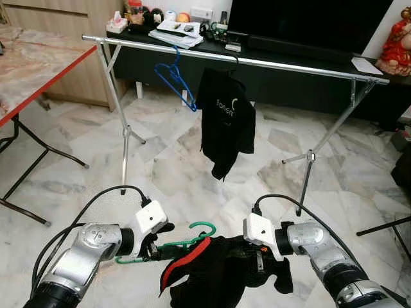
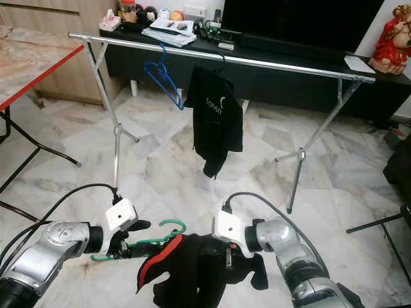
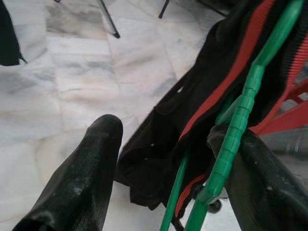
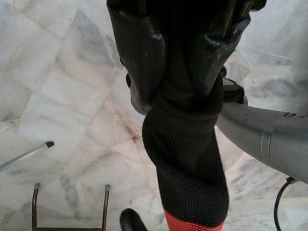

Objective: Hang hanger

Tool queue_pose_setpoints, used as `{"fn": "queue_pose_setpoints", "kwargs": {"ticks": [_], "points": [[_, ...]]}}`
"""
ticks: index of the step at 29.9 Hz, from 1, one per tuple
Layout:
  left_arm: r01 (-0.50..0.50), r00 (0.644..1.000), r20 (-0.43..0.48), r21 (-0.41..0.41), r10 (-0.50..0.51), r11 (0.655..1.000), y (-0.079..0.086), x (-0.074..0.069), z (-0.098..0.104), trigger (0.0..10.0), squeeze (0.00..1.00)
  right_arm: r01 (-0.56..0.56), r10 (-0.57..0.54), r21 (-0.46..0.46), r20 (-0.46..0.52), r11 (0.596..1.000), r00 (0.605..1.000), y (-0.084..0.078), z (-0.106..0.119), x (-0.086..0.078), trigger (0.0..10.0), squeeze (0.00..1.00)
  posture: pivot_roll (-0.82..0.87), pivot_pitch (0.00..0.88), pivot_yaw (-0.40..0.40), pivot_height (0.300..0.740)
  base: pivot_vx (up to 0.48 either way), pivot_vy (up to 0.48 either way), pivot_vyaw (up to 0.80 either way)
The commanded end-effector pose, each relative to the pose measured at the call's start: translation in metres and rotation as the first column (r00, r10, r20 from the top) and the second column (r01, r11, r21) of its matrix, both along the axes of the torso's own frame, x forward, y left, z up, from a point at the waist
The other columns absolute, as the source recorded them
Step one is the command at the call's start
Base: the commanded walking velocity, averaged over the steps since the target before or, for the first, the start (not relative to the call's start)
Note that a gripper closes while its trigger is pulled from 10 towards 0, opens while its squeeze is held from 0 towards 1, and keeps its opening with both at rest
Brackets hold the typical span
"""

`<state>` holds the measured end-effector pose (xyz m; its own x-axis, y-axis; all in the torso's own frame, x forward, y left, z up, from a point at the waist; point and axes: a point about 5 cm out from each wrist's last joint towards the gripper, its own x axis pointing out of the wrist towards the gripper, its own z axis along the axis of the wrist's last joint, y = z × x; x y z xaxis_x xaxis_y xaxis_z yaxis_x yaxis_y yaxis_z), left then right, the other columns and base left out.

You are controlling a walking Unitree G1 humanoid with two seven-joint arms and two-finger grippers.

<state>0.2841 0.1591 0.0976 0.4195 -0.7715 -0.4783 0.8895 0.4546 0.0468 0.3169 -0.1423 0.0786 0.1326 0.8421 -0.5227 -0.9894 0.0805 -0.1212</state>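
I expect the hanger (image 1: 187, 243) to slide free of the black garment when I pull, because the green hanger's end (image 1: 121, 260) sticks out past the red trim.
A green hanger (image 1: 202, 228) carries a black garment with red trim (image 1: 218, 273), held low over the floor between my two arms. My left gripper (image 1: 151, 249) is at the hanger's left end. Its fingers (image 3: 82, 178) stand apart, and the green bar (image 3: 236, 130) rests against the inner side of one of them. On the garment's right side my right gripper (image 1: 260, 263) is shut, its fingers (image 4: 139, 53) pinching the black knit cloth (image 4: 187, 163). Ahead stands a silver clothes rail (image 1: 282, 64) with a blue hanger (image 1: 174, 80) and a hung black shirt (image 1: 226, 119).
A red-edged marble table (image 1: 38, 70) with black legs stands to the left. Behind the rail are a black TV console (image 1: 289, 45) with clutter and a red statue (image 1: 398, 42). The rail's tripod legs (image 1: 308, 160) spread over the marble floor.
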Motion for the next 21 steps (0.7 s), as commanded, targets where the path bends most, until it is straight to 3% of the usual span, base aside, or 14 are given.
{"fn": "queue_pose_setpoints", "kwargs": {"ticks": [1, 9, 21], "points": [[0.115, 0.993, 0.008, -0.055, -0.115, 0.992, -0.019, -0.006, 0.009, 10.0, 0.00, -0.010, 0.009, 0.008, 0.027, 1.000, 1.000, 0.004, 0.006, 0.004, 10.0, 0.00, 0.05, 0.085, -0.115, 0.740, 0.000, 0.000, 0.00], [0.193, 0.980, -0.038, -0.068, -0.196, 0.979, -0.027, -0.016, 0.010, 10.0, 0.00, 0.016, -0.015, -0.006, 0.045, 1.000, 0.999, 0.005, 0.005, 0.006, 10.0, 0.00, 0.05, 0.085, -0.117, 0.740, 0.000, 0.000, 0.00], [0.159, 0.985, -0.060, -0.011, -0.159, 0.987, -0.022, -0.017, 0.002, 10.0, 0.00, 0.027, -0.026, -0.011, 0.052, 1.000, 0.998, 0.004, 0.005, 0.007, 10.0, 0.00, 0.05, 0.085, -0.117, 0.740, 0.000, 0.000, 0.00]]}}
